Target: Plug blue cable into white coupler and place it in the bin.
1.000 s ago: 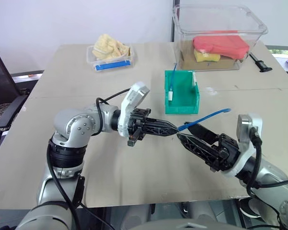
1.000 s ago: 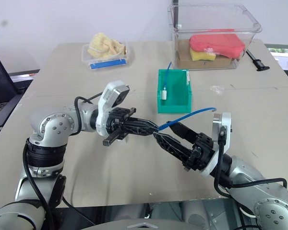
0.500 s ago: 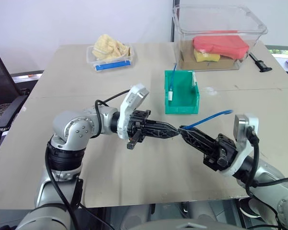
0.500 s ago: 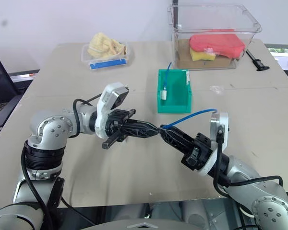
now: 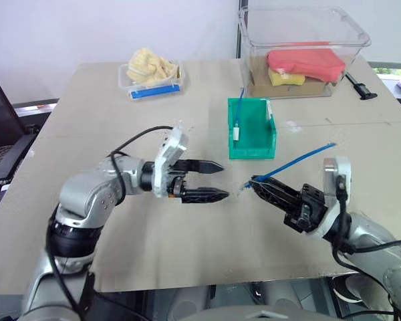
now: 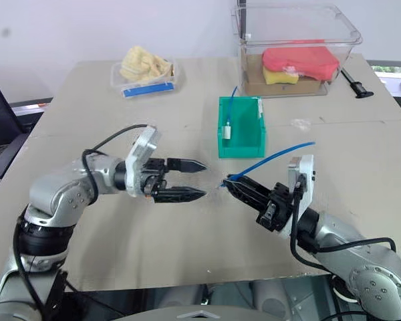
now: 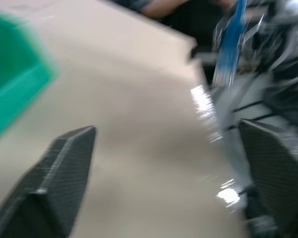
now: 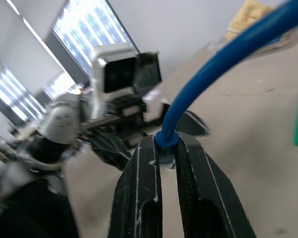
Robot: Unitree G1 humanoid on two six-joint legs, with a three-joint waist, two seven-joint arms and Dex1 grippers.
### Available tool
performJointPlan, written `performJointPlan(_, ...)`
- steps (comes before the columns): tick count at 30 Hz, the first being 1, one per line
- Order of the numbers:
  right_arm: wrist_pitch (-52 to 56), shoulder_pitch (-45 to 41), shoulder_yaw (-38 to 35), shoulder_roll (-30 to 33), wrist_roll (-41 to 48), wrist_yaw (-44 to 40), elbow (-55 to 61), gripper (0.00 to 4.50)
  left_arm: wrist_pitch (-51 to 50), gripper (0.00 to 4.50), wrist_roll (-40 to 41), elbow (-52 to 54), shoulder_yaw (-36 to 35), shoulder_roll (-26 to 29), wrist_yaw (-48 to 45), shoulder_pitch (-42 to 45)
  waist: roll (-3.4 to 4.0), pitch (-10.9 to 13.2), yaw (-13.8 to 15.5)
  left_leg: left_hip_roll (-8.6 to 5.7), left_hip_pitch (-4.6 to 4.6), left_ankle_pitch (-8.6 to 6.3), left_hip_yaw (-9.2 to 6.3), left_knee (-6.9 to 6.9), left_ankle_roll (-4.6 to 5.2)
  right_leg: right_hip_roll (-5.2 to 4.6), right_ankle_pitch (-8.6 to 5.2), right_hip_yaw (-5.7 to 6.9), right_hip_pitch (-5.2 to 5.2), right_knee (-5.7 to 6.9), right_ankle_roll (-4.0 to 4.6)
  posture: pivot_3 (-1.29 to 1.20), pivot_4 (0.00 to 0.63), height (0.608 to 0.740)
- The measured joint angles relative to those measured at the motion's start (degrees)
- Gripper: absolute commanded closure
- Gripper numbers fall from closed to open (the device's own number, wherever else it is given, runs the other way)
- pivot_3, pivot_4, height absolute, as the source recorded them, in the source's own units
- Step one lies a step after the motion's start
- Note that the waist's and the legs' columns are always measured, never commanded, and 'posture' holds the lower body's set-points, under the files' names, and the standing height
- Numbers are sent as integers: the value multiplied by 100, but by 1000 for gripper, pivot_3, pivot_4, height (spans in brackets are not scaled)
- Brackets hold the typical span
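My gripper is going to carry the plugged coupler. The blue cable (image 5: 293, 162) should stay in and trail along, because a coupler in the teal bin (image 5: 236, 134) already holds one.
My right gripper (image 5: 254, 182) is shut on the plug end of the blue cable (image 5: 295, 160), whose free end rises toward the back right. In the right wrist view the cable (image 8: 213, 74) enters between the closed fingertips (image 8: 148, 148). My left gripper (image 5: 217, 180) stands open a short way to the left, pointing at the right one, with nothing between its fingers (image 7: 64, 163). The teal bin (image 5: 257, 144) stands just behind the grippers. A white coupler (image 5: 236, 134) lies inside it with a thin blue cable (image 5: 240, 107) attached.
A large clear tub (image 5: 301, 27) holding red and yellow items stands at the back right, with a black tool (image 5: 361, 87) beside it. A small clear food tub (image 5: 152, 83) sits at the back left. A black chair (image 5: 3, 127) stands off the table's left edge.
My right gripper closed on the cable's plug end. My left gripper then opened, let go of the cable and drew back to the left, leaving a gap between the two grippers.
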State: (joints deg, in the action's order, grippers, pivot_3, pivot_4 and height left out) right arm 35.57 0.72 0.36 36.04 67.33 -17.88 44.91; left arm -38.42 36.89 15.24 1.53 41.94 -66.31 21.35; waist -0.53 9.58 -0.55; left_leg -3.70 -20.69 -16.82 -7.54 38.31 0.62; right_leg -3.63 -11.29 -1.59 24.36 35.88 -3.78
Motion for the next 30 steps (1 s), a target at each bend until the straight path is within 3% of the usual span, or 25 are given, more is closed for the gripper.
performJointPlan(3,7,-230,37,204,-519,-419,-244,4500,1155,39,-715,-305,-314,155,93,-656,0,0,-1,1,0,-1,1,-3,1,-3,0,-1,1,-2,0,0,150,740)
performJointPlan(11,74,-495,184,219,-1025,-936,-579,4500,2238,39,-1051,-880,-811,164,26,-1901,-1,1,14,1,-9,-15,-5,-2,25,-10,0,6,4,-3,0,0,150,740)
performJointPlan(18,179,-531,191,110,-1205,-1049,-633,4500,3176,39,-1670,-1524,-634,-205,279,-1767,-1,0,99,-1,-5,-16,-7,-1,26,-10,2,11,1,-2,0,0,150,740)
performJointPlan(21,199,-497,185,81,-1263,-1041,-624,4500,3541,784,-1932,-1886,-423,-409,402,-1657,-2,-1,118,-1,-6,-15,-8,0,25,-10,3,11,2,-1,1,0,150,740)
performJointPlan(22,218,-441,182,81,-1295,-1035,-621,4500,3728,1475,-2002,-2032,-350,-459,402,-1582,-3,-1,120,-1,-7,-15,-8,-1,25,-11,3,11,3,-1,1,0,150,740)
performJointPlan(24,233,-426,173,80,-1310,-1031,-613,4500,3832,2135,-2038,-2127,-308,-484,396,-1515,-2,-1,121,-1,-7,-15,-8,-1,25,-12,3,10,3,-2,1,0,150,740)
performJointPlan(25,240,-383,158,79,-1333,-1024,-576,4500,3975,2787,-2098,-2304,-279,-566,392,-1391,-1,-2,124,-1,-7,-15,-9,-1,25,-12,3,12,3,-1,1,0,150,740)
performJointPlan(27,247,-375,151,78,-1335,-1024,-533,4500,4055,3451,-2120,-2398,-240,-584,371,-1318,-1,-2,123,-1,-6,-15,-8,-1,26,-12,3,11,2,-1,1,0,150,740)
performJointPlan(28,249,-365,144,77,-1339,-1022,-522,4500,4118,3994,-2123,-2475,-205,-604,336,-1245,-1,-2,122,-1,-6,-16,-8,-1,26,-12,3,11,2,-1,1,0,150,740)
performJointPlan(30,258,-359,142,77,-1384,-1018,-505,4500,4251,4056,-2138,-2604,-100,-633,195,-1128,-1,-2,122,-2,-5,-16,-7,0,26,-11,3,11,1,-1,1,0,150,740)
